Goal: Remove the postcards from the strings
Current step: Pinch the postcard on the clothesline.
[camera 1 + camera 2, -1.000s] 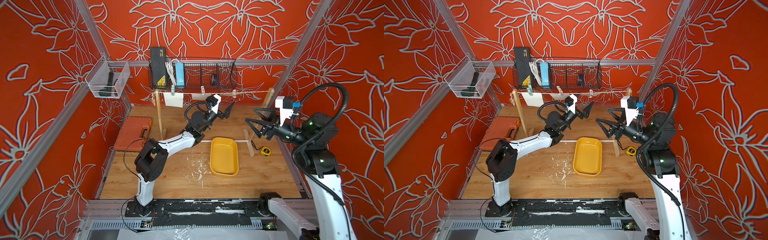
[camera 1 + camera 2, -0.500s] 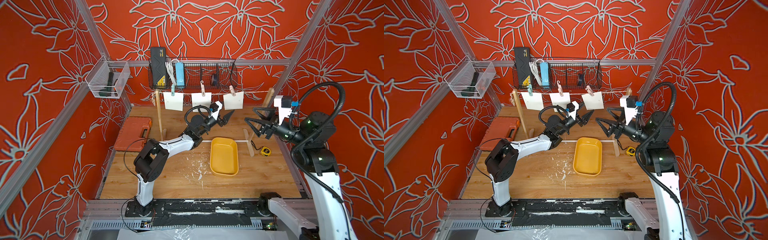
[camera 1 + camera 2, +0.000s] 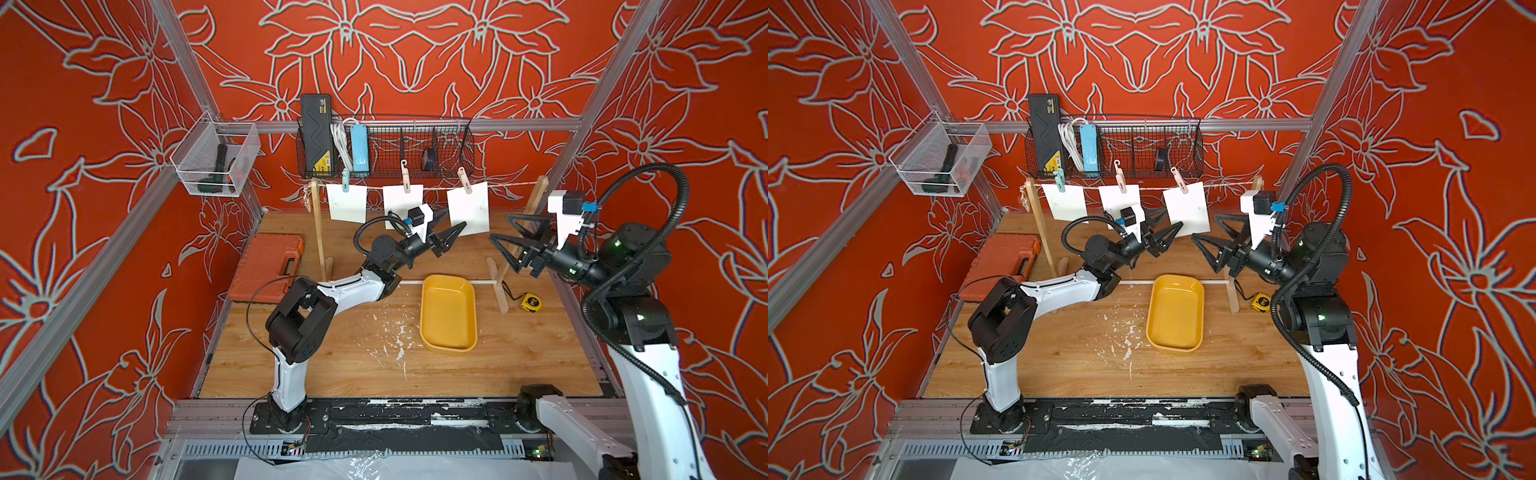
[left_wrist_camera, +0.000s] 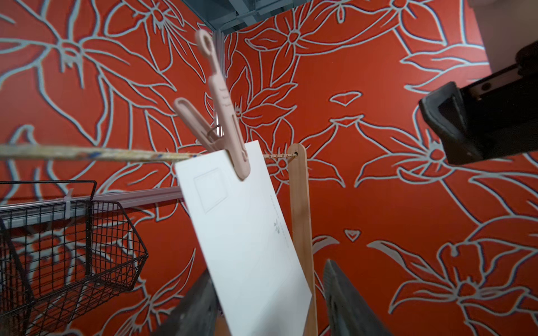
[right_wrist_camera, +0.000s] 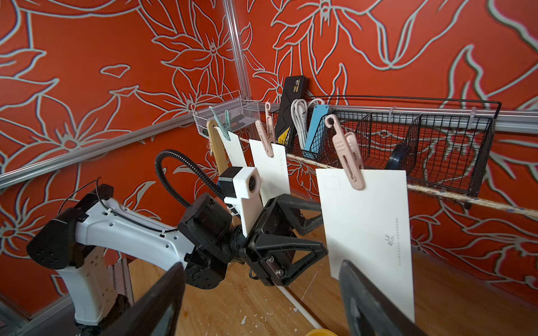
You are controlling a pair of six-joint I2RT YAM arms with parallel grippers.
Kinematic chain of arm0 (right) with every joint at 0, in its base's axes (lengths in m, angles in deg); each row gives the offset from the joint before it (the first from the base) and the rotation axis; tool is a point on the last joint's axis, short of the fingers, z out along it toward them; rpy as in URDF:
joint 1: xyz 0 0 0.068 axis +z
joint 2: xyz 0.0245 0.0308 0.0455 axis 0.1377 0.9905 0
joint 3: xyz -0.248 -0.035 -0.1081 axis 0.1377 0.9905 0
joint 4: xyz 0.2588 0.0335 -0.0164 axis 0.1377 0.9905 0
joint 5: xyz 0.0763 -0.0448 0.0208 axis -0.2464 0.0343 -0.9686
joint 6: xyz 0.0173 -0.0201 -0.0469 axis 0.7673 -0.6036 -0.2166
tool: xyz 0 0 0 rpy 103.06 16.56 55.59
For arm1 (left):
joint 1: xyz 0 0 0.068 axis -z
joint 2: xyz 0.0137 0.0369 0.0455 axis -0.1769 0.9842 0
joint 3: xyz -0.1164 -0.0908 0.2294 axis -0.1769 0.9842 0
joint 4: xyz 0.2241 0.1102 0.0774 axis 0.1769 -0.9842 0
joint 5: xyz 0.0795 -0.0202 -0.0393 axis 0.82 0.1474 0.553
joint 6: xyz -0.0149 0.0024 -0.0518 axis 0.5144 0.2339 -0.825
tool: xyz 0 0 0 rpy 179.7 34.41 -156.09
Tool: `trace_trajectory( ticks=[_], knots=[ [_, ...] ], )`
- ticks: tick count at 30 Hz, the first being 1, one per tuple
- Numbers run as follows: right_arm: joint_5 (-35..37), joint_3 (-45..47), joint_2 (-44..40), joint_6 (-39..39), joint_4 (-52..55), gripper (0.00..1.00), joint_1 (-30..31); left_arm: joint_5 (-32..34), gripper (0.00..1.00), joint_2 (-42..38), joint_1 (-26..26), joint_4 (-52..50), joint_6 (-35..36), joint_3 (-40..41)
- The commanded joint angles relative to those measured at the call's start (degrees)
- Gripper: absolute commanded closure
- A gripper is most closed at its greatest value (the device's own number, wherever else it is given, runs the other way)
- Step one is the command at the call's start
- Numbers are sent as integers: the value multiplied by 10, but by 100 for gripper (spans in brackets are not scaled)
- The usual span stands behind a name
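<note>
The postcard by the robot's right gripper is slanted under its clothespin, so next the left gripper pinches the postcard's lower corner before the right gripper presses the clothespin.
Three white postcards hang from the string by clothespins in both top views: the left postcard, the middle postcard and the right postcard. My left gripper is open and straddles the right postcard's lower near corner. In the left wrist view that postcard hangs between the fingers of the left gripper under a pink clothespin, with a gap on one side. My right gripper stands open and empty just right of that postcard.
A yellow tray lies on the wooden floor below the line. The wooden posts are joined by a white rod. An orange tool case sits at the left, a tape measure at the right, and a wire basket on the back wall.
My left gripper has come down from string height to the right postcard's lower corner, and its jaws have narrowed. The right arm has barely moved.
</note>
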Motion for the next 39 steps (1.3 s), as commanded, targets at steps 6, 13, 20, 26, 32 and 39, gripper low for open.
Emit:
trace_trajectory(
  ticks=[6, 13, 20, 26, 32, 39],
  knots=[
    [22, -50, 29, 5, 9, 17, 4, -46, 50, -3, -2, 55, -56, 35],
    [25, -145, 100, 0, 62, 18, 4, -53, 45, 25, -3, 64, -80, 15],
    [28, -135, 102, -5, 60, 18, 5, -72, 41, 73, -1, 76, -127, -31],
    [27, -136, 109, -9, 64, 18, 5, -61, 25, 88, 1, 73, -131, -44],
    [33, -128, 109, -14, 62, 19, 4, -58, 49, 91, 1, 97, -148, -42],
    [38, -141, 121, -22, 75, 19, 5, -63, 84, 68, 0, 70, -137, -31]
  ],
)
